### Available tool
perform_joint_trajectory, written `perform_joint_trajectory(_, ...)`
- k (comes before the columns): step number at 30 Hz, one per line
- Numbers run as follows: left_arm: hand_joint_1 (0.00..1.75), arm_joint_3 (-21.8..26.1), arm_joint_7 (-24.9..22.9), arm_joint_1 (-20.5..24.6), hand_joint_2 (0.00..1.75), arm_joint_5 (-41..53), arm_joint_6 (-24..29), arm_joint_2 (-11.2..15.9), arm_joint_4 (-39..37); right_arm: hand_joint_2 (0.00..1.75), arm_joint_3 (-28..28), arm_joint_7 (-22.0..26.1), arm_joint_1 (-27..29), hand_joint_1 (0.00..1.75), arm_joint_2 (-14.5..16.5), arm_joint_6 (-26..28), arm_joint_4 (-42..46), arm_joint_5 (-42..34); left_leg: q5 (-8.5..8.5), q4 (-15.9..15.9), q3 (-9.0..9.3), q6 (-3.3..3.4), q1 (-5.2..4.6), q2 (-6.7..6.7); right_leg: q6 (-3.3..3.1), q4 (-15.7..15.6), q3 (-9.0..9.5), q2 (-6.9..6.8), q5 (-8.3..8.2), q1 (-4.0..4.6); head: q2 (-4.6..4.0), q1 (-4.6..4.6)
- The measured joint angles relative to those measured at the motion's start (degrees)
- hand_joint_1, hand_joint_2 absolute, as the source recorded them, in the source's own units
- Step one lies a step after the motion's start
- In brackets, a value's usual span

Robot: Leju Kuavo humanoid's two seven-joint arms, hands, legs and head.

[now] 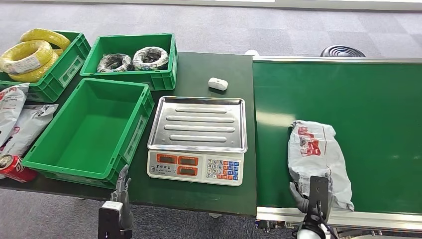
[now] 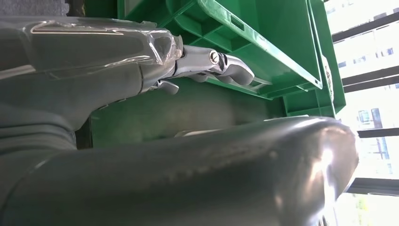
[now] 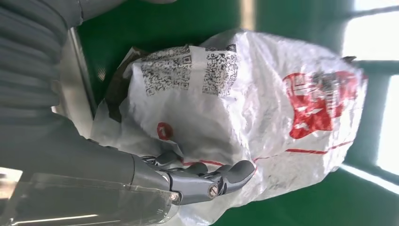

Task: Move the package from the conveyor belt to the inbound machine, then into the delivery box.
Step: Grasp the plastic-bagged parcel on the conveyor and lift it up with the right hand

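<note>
My gripper will carry the package (image 1: 316, 158) to the steel tray, and the package will hang over the steel tray's rim, because it is long with a loose, crinkled near end (image 1: 342, 197).
A white plastic package (image 1: 316, 154) with red print lies on the green conveyor belt (image 1: 358, 99), near its front edge. My right hand (image 1: 304, 198) is at the package's near end. In the right wrist view its fingers (image 3: 221, 176) lie spread against the crinkled package (image 3: 263, 108), touching it without closing around it. The inbound machine, a scale with a steel tray (image 1: 198, 144), stands left of the belt. An empty green delivery box (image 1: 135, 133) sits left of the scale. My left hand (image 1: 122, 191) is held upright and open in front of that box, whose wall (image 2: 263, 52) shows beyond its fingers (image 2: 226, 68).
Behind the box are a green crate (image 1: 64, 74) of yellow coils and another crate (image 1: 161, 79) with wrapped coils. A small white device (image 1: 217, 83) lies behind the scale. Other white packages (image 1: 20, 124) and a red can (image 1: 15, 168) sit at the table's left.
</note>
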State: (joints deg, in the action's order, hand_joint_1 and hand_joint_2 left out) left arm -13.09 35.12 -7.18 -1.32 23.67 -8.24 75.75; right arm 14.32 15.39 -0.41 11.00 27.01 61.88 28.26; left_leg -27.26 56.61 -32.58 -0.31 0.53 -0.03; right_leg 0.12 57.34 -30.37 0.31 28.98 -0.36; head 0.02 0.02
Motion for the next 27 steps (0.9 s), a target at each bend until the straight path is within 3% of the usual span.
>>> perform_joint_trajectory(2,0.00,0.0,0.0,0.0,0.00,0.1,0.0,0.0,0.0,1.75,-0.2,1.7,0.0,0.04,0.2,-1.4,0.3,-3.0,0.00,0.0,0.00,0.00,0.00,0.00,0.00,0.0,0.00,0.00,0.00,0.00,0.00,0.00)
perform_joint_trajectory(4,0.00,0.1,0.0,0.0,0.00,0.2,0.0,0.0,0.0,1.75,-0.4,2.7,0.0,0.50,0.2,-1.7,0.4,-4.5,0.00,0.0,0.00,0.00,0.00,0.00,0.00,0.0,0.01,0.00,0.00,0.00,0.01,0.00)
perform_joint_trajectory(6,0.00,0.1,0.0,0.0,0.00,0.2,0.0,0.0,0.1,1.75,-0.6,3.2,0.0,1.14,0.3,-1.2,0.5,-5.0,0.00,0.0,0.00,0.00,0.00,0.00,0.00,0.0,0.01,0.00,0.00,0.00,0.01,0.00)
perform_joint_trajectory(8,0.00,0.2,0.0,0.0,0.00,0.3,0.0,-0.1,0.1,1.75,-0.7,3.4,0.0,1.38,0.3,-0.6,0.5,-5.1,0.00,0.0,0.00,0.00,0.00,0.00,0.00,0.0,0.01,0.00,0.00,0.00,0.01,0.00)
perform_joint_trajectory(21,0.00,0.9,0.0,0.0,0.00,0.4,-0.2,-0.2,0.3,1.75,-1.4,3.4,-0.1,1.37,0.2,0.6,0.6,-5.1,0.00,0.0,0.00,0.00,0.00,0.00,0.00,0.0,0.01,0.00,0.00,0.00,0.01,0.00)
perform_joint_trajectory(25,0.00,0.9,0.0,0.0,0.00,0.4,-0.2,-0.2,0.4,1.75,-1.4,3.4,-0.1,1.66,0.2,0.6,0.6,-5.0,0.00,0.0,0.00,0.00,0.00,0.00,0.00,0.0,0.01,0.00,0.00,0.00,0.00,0.00)
perform_joint_trajectory(27,0.00,1.0,0.0,0.0,0.00,0.4,-0.2,-0.3,0.4,1.75,-1.5,3.4,-0.1,1.69,0.2,0.7,0.7,-4.9,0.00,0.0,0.00,0.00,0.00,0.00,0.00,0.0,0.01,0.00,0.00,0.00,0.00,0.00)
